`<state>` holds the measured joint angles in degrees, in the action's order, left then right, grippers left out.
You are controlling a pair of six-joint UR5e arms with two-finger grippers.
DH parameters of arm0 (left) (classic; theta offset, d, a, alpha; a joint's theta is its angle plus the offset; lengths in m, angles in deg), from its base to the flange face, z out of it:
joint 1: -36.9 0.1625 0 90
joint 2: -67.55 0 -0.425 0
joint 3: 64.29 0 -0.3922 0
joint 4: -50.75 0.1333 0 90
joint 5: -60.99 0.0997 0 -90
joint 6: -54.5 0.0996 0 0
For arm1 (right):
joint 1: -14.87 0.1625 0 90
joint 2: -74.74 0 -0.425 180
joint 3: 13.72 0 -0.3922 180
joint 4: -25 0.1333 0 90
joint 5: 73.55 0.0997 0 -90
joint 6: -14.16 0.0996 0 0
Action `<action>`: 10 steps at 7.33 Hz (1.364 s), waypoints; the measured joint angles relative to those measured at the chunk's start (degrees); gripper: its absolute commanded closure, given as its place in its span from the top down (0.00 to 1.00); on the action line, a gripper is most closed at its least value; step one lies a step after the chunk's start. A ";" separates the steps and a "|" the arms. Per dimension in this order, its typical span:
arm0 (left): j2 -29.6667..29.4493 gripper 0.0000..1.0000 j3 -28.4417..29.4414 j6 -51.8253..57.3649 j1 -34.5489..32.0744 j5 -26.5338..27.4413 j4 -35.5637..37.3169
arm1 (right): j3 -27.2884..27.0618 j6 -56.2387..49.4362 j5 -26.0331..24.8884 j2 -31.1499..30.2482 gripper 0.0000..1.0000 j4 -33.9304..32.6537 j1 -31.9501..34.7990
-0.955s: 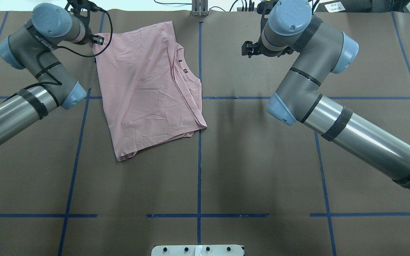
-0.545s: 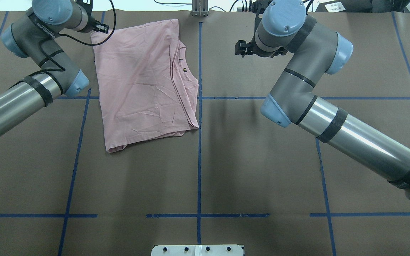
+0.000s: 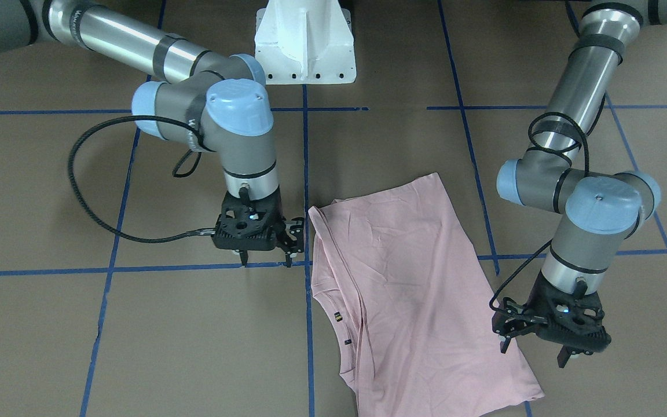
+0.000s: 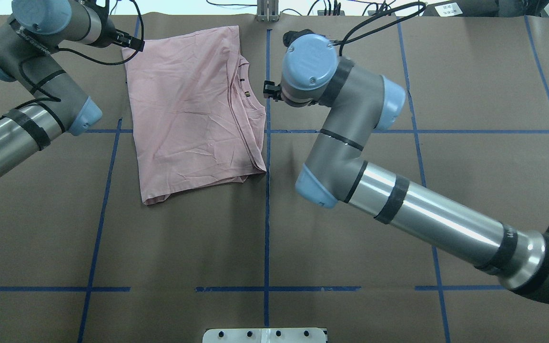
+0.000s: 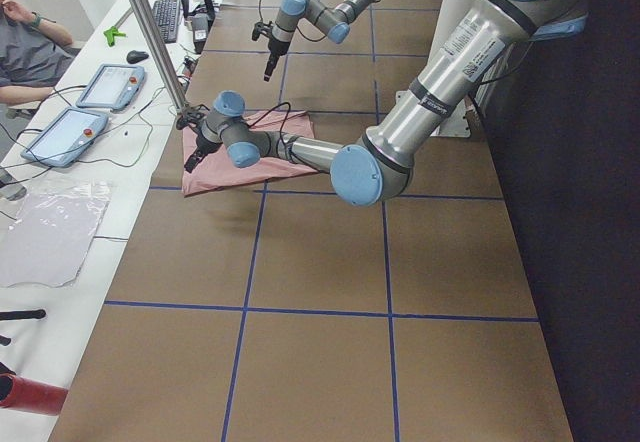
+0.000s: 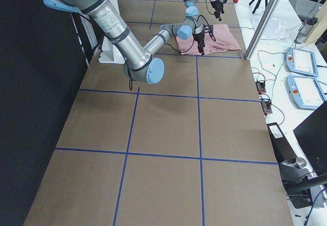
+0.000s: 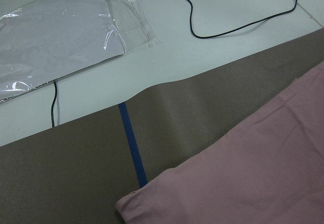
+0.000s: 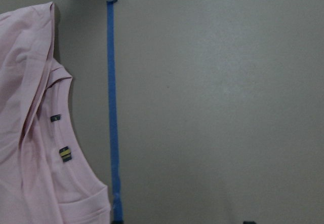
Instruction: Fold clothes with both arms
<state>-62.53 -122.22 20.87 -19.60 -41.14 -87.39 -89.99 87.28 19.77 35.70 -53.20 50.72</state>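
Observation:
A flap hidden under the shirt (image 3: pixel 407 264) will end up on top when I fold it over, because a seamed layer (image 3: pixel 322 284) sticks out a little next to the shirt's collar.
The pale pink T-shirt (image 4: pixel 188 109) lies folded and flat at the far left-centre of the table, plain side up, collar towards the centre tape line. It also shows in the front view (image 3: pixel 403 289). My left gripper (image 3: pixel 533 353) is open and empty, hovering over the shirt's far outer edge near its corner (image 7: pixel 243 178); in the overhead view it (image 4: pixel 134 44) is at the shirt's far left corner. My right gripper (image 3: pixel 266 262) is open and empty, just beside the collar edge (image 8: pixel 55 133), apart from it. In the overhead view it (image 4: pixel 269 90) is mostly hidden under its wrist.
Blue tape lines (image 4: pixel 267 214) grid the brown table. The white pedestal base (image 3: pixel 304 40) stands at the robot's side. A metal post (image 4: pixel 267 12) stands at the far edge. Beyond it lie a clear plastic sheet (image 7: pixel 55 36), cables and tablets (image 5: pixel 60 137).
The shirt slid towards the far left early on and then stayed put. My right arm swung left to the collar side. My left arm drew back slightly left.

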 measured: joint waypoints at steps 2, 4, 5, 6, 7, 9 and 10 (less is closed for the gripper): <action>0.27 1.00 -0.80 -0.38 0.03 -0.02 -0.09 | 5.00 2.48 -2.57 4.31 0.68 -0.17 -3.92; 0.41 1.00 -1.27 -0.59 0.20 0.00 -0.11 | 6.97 2.89 -4.26 5.16 0.63 -0.25 -6.40; 0.63 1.00 -1.47 -0.63 0.26 0.00 -0.11 | 7.36 3.07 -4.71 5.24 0.63 -0.22 -7.09; 0.88 1.00 -1.73 -0.64 0.34 -0.02 -0.11 | 7.61 3.38 -5.07 5.26 0.60 -0.19 -7.67; 1.02 1.00 -1.86 -0.65 0.38 -0.04 -0.13 | 7.95 3.82 -5.66 5.31 0.58 -0.12 -8.18; 1.55 1.00 -2.40 -0.65 0.45 -0.01 -0.18 | 8.47 4.86 -6.63 5.34 0.54 -0.03 -9.00; 1.98 1.00 -2.76 -0.65 0.48 0.00 -0.19 | 8.68 5.35 -6.79 5.34 0.53 0.00 -9.26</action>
<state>-60.55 -124.98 20.22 -19.12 -41.14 -87.59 -81.32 92.63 12.98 41.04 -53.20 41.46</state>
